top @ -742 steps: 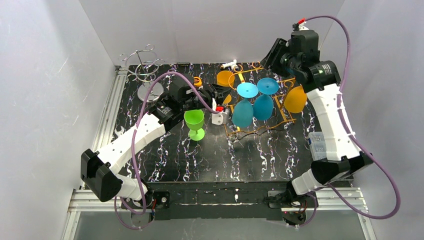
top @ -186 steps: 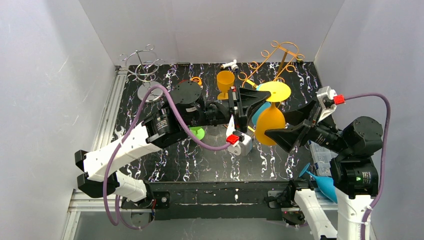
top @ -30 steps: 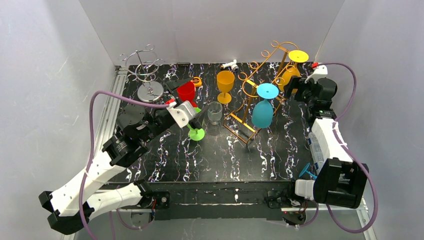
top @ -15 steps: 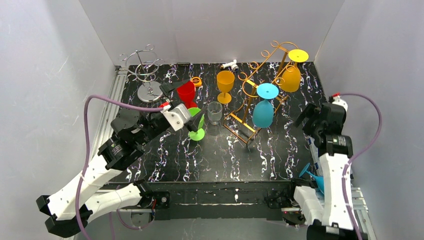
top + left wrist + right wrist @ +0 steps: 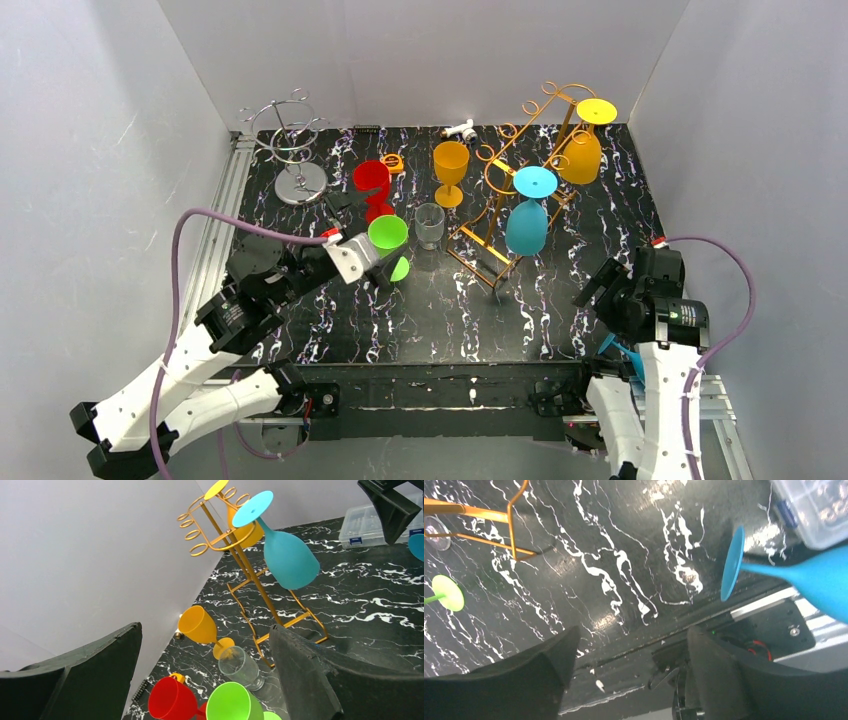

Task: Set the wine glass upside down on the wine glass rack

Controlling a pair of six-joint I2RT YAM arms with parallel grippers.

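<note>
The blue glass is lying beside empty table [image 5: 636, 625] that my right gripper points at. Next, my right gripper swings over and pinches the foot's edge [image 5: 733, 564] before it lifts the glass upside down.
The gold wine glass rack [image 5: 497, 168] stands at the back right of the table. A blue wine glass [image 5: 525, 228] and an orange wine glass [image 5: 581, 157] hang upside down on it. Upright on the table stand an orange glass [image 5: 451, 162], a red glass [image 5: 372, 179], a green glass [image 5: 388, 233] and a clear glass [image 5: 429, 224]. My left gripper [image 5: 366, 240] is open around empty air just before the green glass [image 5: 235, 702]. My right gripper [image 5: 597, 285] is open and empty over the table's near right edge. Another blue glass [image 5: 806, 580] lies on its side off that corner.
A silver wire rack [image 5: 290, 150] stands at the back left. A clear plastic box [image 5: 814, 505] sits at the right edge, close to the lying blue glass. White walls close in the table on three sides.
My right arm has drawn back from the rack's top to the near right edge. My left arm has pulled back toward me, uncovering the red and clear glasses.
</note>
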